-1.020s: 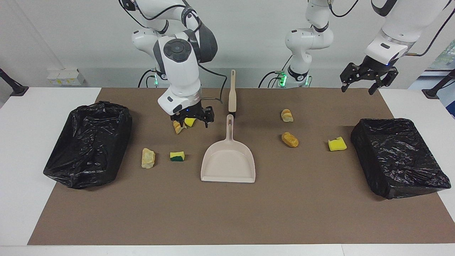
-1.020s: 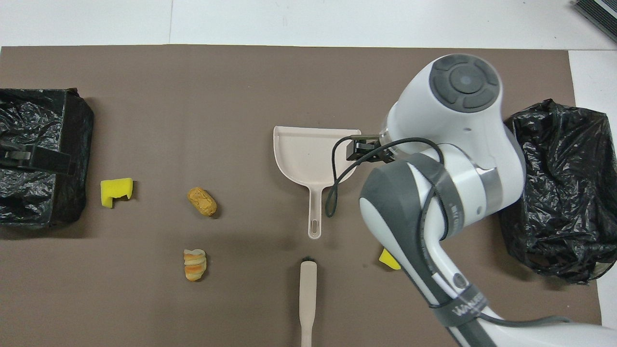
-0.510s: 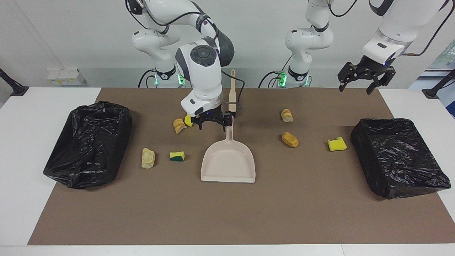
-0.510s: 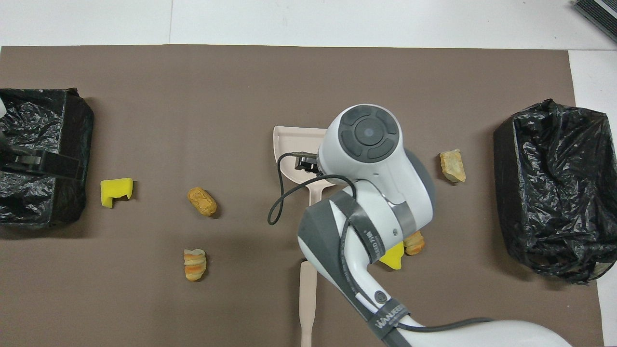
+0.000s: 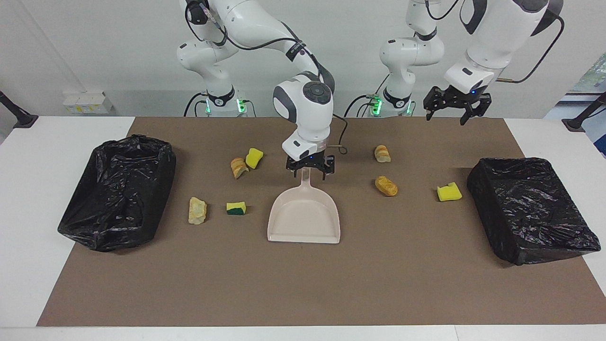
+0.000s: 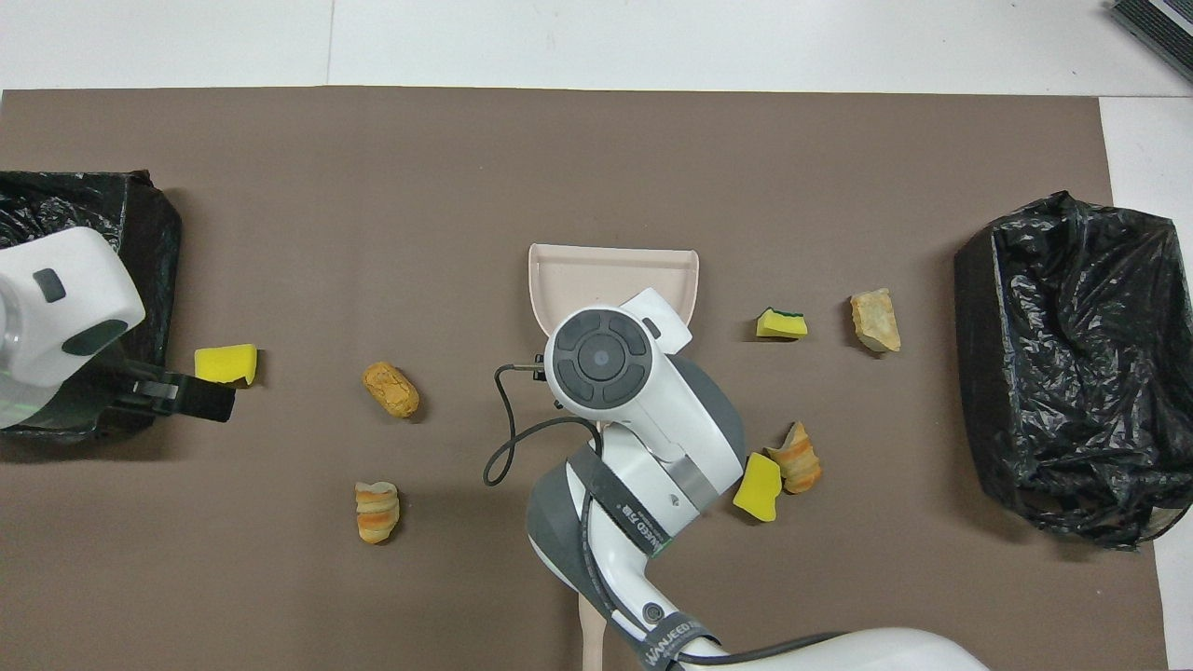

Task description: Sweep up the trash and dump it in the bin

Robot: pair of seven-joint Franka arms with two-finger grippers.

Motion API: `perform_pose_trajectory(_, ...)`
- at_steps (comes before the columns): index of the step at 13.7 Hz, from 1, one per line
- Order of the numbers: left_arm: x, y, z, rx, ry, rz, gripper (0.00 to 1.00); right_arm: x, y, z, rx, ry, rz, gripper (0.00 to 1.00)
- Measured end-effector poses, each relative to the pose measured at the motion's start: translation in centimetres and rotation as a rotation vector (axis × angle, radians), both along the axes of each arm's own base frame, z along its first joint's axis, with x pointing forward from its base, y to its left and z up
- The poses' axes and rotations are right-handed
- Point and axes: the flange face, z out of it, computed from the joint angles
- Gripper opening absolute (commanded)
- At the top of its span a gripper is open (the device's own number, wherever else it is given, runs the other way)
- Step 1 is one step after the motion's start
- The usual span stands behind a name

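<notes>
My gripper will tip the dustpan, and since the beige dustpan's bottom is smooth and its front edge open, the swept trash should all come out.
The beige dustpan lies mid-mat, its handle pointing toward the robots; it also shows in the overhead view. My right gripper is low over that handle, open, with a finger on either side. My left gripper is open and empty, raised over the mat's edge toward the left arm's end. Trash lies scattered: a yellow sponge, bread chunks, a tan chunk, a green-backed sponge and another yellow sponge. The brush is hidden apart from its handle.
A black bag-lined bin stands at the right arm's end of the brown mat, another at the left arm's end. White table borders the mat.
My right gripper moved from above the bread and sponge pieces across to the dustpan's handle. My left gripper shifted toward the middle of the table. The trash has not moved.
</notes>
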Motion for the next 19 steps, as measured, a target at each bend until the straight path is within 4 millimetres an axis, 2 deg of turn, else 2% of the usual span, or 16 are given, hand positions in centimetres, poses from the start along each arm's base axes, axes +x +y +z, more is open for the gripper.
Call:
perform_pose_trajectory(2, -1.1, -2.0, -0.5, 0.004, 0.009, -0.041, 1.0, -2.1, -1.0, -2.0, 0.018, -0.02, 0.006, 0.81)
perform_pose_trajectory(3, -1.6, -3.2, -0.9, 0.006, 0.016, -0.067, 1.0, -2.9, -1.4, -2.4, 0.013, -0.018, 0.013, 0.81)
perform_pose_trajectory(4, -2.0, -4.2, -1.3, 0.008, 0.022, -0.086, 1.0, -3.5, -1.6, -2.4, 0.007, -0.017, 0.02, 0.76)
perform_pose_trajectory(5, -2.4, -5.0, -1.8, 0.01, 0.026, -0.101, 1.0, -3.8, -1.7, -2.1, -0.004, -0.016, 0.027, 0.62)
perform_pose_trajectory(6, -2.8, -5.5, -2.2, 0.008, 0.025, -0.107, 1.0, -4.0, -1.7, -1.8, -0.021, -0.011, 0.036, 0.42)
perform_pose_trajectory(7, -3.0, -5.8, -2.6, 0.001, 0.023, -0.1, 1.0, -4.4, -1.6, -1.5, -0.035, -0.003, 0.045, 0.18)
perform_pose_trajectory(8, -3.1, -6.0, -2.8, -0.006, 0.018, -0.095, 1.0, -4.8, -1.3, -1.1, -0.04, 0.0, 0.053, 0.0)
perform_pose_trajectory(11, -3.0, -6.7, -3.0, -0.016, -0.015, -0.086, 1.0, -5.2, -1.1, -0.7, -0.045, 0.0, 0.06, 0.0)
perform_pose_trajectory(13, -2.9, -6.8, -3.0, -0.017, -0.019, -0.08, 1.0, -4.5, -2.0, 0.0, -0.056, 0.001, 0.047, 0.0)
perform_pose_trajectory(15, -3.0, -7.0, -3.1, -0.017, -0.019, -0.072, 1.0, -2.5, -4.8, 2.6, -0.069, -0.001, 0.069, 0.0)
perform_pose_trajectory(16, -3.2, -7.5, -3.2, -0.017, -0.016, -0.068, 1.0, -1.1, -7.0, 4.5, -0.073, -0.004, 0.104, 0.0)
perform_pose_trajectory(18, -4.3, -9.8, -3.7, -0.012, -0.005, -0.063, 1.0, 1.1, -11.7, 7.5, -0.081, -0.014, 0.206, 0.0)
perform_pose_trajectory(19, -5.0, -11.1, -4.0, -0.008, 0.001, -0.066, 1.0, 2.0, -13.8, 8.4, -0.086, -0.017, 0.267, 0.0)
